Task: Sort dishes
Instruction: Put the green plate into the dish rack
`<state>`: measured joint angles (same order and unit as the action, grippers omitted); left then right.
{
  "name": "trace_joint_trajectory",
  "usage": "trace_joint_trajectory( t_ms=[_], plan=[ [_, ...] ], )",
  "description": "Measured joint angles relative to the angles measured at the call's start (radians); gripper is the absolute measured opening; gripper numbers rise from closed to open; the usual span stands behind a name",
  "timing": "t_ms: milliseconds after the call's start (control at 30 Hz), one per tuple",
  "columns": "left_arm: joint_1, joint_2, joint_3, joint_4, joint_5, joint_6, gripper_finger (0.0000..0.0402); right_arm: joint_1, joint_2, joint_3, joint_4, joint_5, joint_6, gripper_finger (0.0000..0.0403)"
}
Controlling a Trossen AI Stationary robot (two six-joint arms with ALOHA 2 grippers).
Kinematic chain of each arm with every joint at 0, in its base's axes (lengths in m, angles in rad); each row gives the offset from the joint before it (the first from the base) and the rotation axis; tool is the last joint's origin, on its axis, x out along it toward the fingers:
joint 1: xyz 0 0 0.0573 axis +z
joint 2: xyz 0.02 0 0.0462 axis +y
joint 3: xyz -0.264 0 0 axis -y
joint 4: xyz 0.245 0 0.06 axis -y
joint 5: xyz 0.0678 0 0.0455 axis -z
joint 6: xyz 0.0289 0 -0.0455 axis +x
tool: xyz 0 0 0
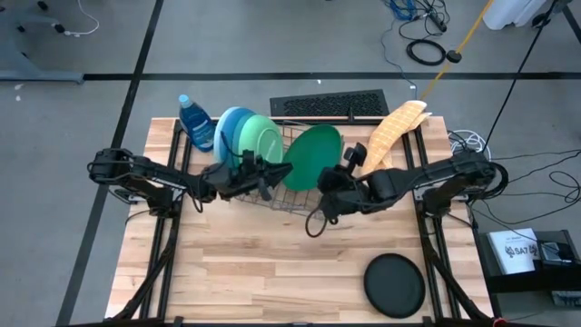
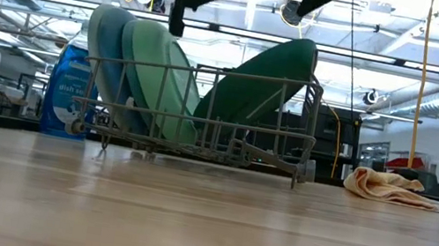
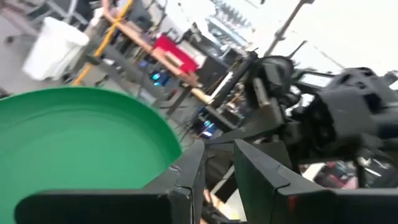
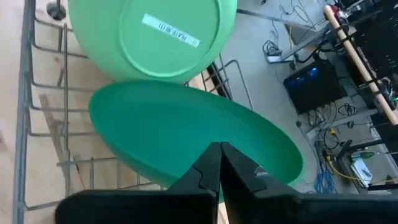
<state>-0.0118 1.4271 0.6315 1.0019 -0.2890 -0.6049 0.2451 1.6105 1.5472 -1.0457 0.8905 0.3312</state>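
Note:
The darker green plate (image 1: 314, 156) tilts away from the light green plate. Next, my right gripper pushes from its bottom side (image 2: 275, 89) until it rests against the light green plate.
A grey wire rack (image 1: 292, 198) stands at the middle of the table. Several plates stand on edge in it: light blue and blue ones (image 1: 232, 124) at the left, a light green one (image 1: 261, 139), and a darker green one (image 1: 314, 154) that leans to the right (image 2: 261, 85). A smaller black plate (image 1: 394, 282) lies flat at the near right. My left gripper (image 1: 275, 173) is open over the rack between the two green plates. My right gripper (image 1: 322, 183) is shut, just above the darker green plate's upper rim (image 4: 186, 130).
A blue soap bottle (image 1: 195, 122) stands at the far left beside the rack. A yellow cloth (image 1: 392, 134) lies at the far right, and a black mat (image 1: 329, 104) lies behind the rack. Bare wood (image 1: 263, 272) lies in front of the rack.

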Motion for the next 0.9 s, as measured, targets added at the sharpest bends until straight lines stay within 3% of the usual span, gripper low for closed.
trace_joint_trajectory(
  t_ms=[233,333,500,667,900],
  plan=[
    [-0.004,-0.038,0.003,0.016,0.039,0.037,0.0084,0.025,-0.099,0.001,-0.019,0.101,0.055,0.0001],
    [-0.005,-0.067,0.003,0.018,0.055,0.047,0.0084,0.009,-0.147,0.002,-0.134,0.019,0.131,0.0001],
    [-0.032,-0.138,0.004,-0.001,0.068,0.149,0.0084,-0.039,-0.167,0.002,-0.372,-0.026,0.302,0.0],
    [-0.06,-0.223,0.004,-0.026,0.068,0.24,0.0084,-0.133,-0.153,-0.055,-0.282,-0.137,0.183,0.0],
    [-0.141,-0.321,0.005,-0.114,0.037,0.311,0.0084,-0.281,-0.151,-0.163,-0.141,-0.19,0.08,0.0]
  ],
)
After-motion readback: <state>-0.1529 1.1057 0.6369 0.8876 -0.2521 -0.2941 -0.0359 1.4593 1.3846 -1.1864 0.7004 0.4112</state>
